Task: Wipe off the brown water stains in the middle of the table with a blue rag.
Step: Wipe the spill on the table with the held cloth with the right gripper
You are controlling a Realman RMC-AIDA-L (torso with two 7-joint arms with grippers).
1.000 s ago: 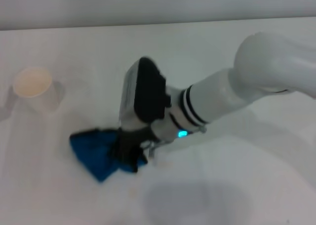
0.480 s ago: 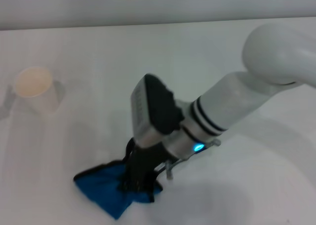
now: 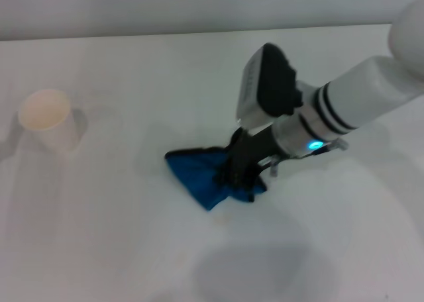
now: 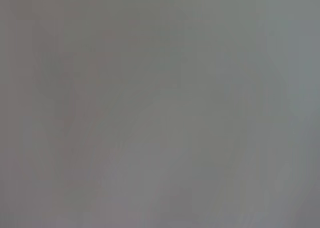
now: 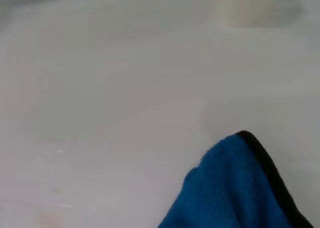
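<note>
Next, my right gripper pulls the rag back toward the table's near side and over a faint brown stain, because the stain lies uncovered next to the blue rag's near corner.
The blue rag lies bunched on the white table near the middle, its black trim showing along one edge. My right gripper reaches in from the right and presses down on the rag's right part, shut on the cloth. In the right wrist view the blue rag fills a corner, its black-trimmed edge over bare white table. I cannot make out the brown water stains in any view. The left gripper is out of view; the left wrist view is a plain grey blur.
A cream-white paper cup stands upright at the left of the table, well away from the rag; the paper cup also shows as a blur in the right wrist view. The table's far edge runs across the back.
My right gripper has swept the rag from the near left, first toward me and then right and farther away. The cup has not moved.
</note>
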